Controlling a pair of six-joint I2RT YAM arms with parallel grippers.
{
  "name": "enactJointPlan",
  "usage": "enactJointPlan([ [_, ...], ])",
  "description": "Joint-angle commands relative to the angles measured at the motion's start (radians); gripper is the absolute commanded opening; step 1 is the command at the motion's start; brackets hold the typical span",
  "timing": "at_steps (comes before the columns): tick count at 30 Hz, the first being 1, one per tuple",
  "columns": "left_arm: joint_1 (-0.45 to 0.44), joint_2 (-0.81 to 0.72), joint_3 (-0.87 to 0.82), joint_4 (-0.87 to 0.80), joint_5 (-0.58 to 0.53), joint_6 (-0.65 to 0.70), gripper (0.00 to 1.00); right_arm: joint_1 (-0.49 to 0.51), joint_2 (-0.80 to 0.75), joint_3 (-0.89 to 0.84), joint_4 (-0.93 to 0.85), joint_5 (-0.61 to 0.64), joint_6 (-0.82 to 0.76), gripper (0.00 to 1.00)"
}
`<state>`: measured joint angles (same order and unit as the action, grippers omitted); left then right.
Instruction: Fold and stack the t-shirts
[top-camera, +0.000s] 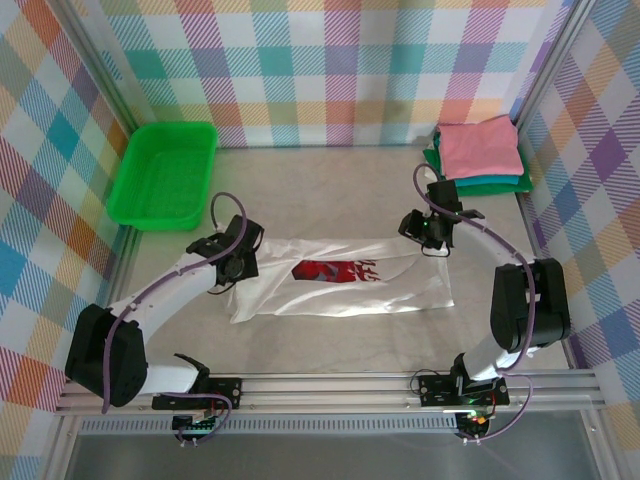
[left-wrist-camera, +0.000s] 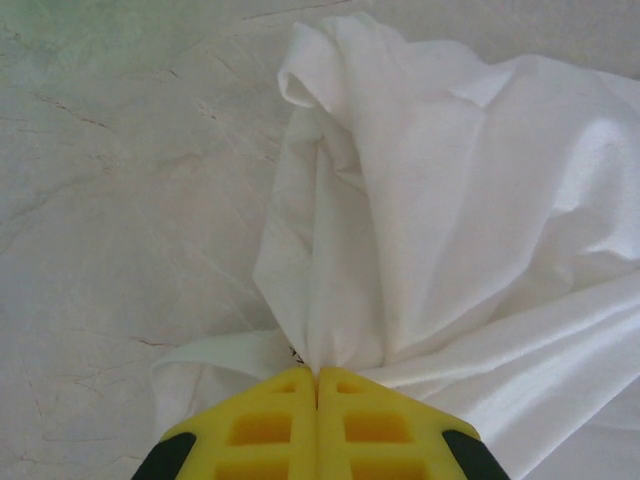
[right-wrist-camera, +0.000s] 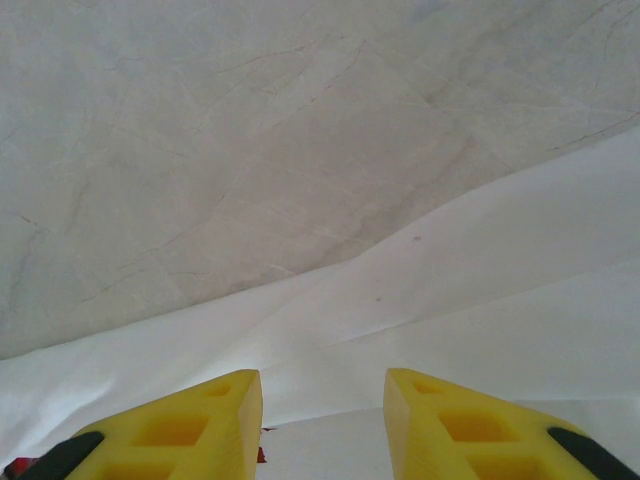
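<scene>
The white t-shirt is lying crosswise with its bunched end (top-camera: 243, 303) in my left gripper, so I should grip it closer to the chest print and swing that end toward the back.
A white t-shirt (top-camera: 340, 285) with a red-and-black chest print lies as a long band across the table's middle. My left gripper (top-camera: 238, 264) is at its left end, shut on a bunched fold of the white t-shirt (left-wrist-camera: 420, 200); the yellow fingers (left-wrist-camera: 270, 425) meet with cloth pinched between them. My right gripper (top-camera: 433, 232) hovers over the shirt's upper right corner, open, with the white cloth (right-wrist-camera: 450, 300) lying flat below its fingertips (right-wrist-camera: 200, 425). Folded pink, teal and green t-shirts (top-camera: 480, 152) are stacked at the back right.
A green plastic tray (top-camera: 165, 175) stands at the back left. Checkered walls enclose the table on three sides. Bare grey tabletop (top-camera: 330, 190) lies between the tray and the stack.
</scene>
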<state>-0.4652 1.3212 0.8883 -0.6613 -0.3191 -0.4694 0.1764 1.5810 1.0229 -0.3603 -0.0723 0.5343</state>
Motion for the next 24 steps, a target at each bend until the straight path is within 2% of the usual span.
enactJointPlan([
  [1, -0.058, -0.001, 0.052, -0.031, -0.016, 0.018, 0.00, 0.003, -0.002, 0.023, -0.002, -0.014, -0.013, 0.38],
  [2, -0.072, -0.006, 0.049, -0.028, -0.017, 0.010, 0.00, 0.003, -0.006, 0.019, -0.004, -0.009, -0.015, 0.38],
  [3, -0.084, -0.010, 0.044, -0.025, -0.014, -0.004, 0.13, 0.003, -0.012, 0.014, -0.003, -0.002, -0.017, 0.39],
  [4, -0.088, -0.012, 0.036, -0.024, -0.008, -0.018, 0.31, 0.003, -0.015, 0.011, -0.003, 0.002, -0.019, 0.39],
  [6, -0.095, -0.015, 0.017, -0.020, -0.005, -0.034, 0.30, 0.003, -0.017, 0.006, -0.002, 0.005, -0.019, 0.39],
  [8, -0.098, -0.018, -0.005, -0.006, 0.010, -0.047, 0.34, 0.003, -0.013, 0.005, 0.004, 0.001, -0.017, 0.39],
  [13, -0.099, 0.004, -0.049, 0.019, 0.007, -0.060, 0.26, 0.003, -0.001, 0.007, 0.011, -0.016, -0.011, 0.39],
  [15, -0.099, 0.005, -0.059, 0.040, 0.007, -0.056, 0.10, 0.003, 0.001, 0.007, 0.014, -0.014, -0.014, 0.40],
  [17, -0.099, 0.007, -0.069, 0.060, 0.007, -0.051, 0.10, 0.003, 0.000, 0.006, 0.011, -0.014, -0.015, 0.40],
  [19, -0.099, 0.020, -0.059, 0.052, -0.008, -0.049, 0.01, 0.003, -0.002, 0.005, 0.011, -0.012, -0.017, 0.40],
  [22, -0.101, 0.010, -0.041, 0.035, -0.001, -0.035, 0.00, 0.003, -0.004, 0.006, 0.007, -0.013, -0.020, 0.39],
  [24, -0.116, -0.018, -0.038, 0.046, 0.064, 0.005, 0.00, 0.003, -0.009, 0.006, 0.005, -0.010, -0.022, 0.40],
])
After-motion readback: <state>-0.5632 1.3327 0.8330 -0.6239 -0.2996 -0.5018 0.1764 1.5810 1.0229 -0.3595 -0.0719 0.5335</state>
